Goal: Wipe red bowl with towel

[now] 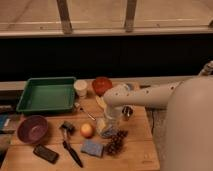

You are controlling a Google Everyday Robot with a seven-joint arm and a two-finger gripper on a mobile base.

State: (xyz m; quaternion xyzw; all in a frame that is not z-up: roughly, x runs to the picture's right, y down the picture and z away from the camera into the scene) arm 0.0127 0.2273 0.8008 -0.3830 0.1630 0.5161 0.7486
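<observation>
The towel is lying in a small crumpled heap, so it will hang in a bunch under my gripper when I carry it to the red bowl.
The red bowl sits at the back of the wooden table, right of a white cup. The towel, a small pale grey-blue cloth, lies near the table's middle between an apple and a dark cluster of grapes. My white arm reaches in from the right and bends down. The gripper hangs open right above the towel and partly hides it. Whether it touches the cloth I cannot tell. The bowl is behind the gripper, well apart from it.
A green tray stands at the back left and a purple bowl at the left edge. A blue sponge, a black brush and a dark phone lie near the front.
</observation>
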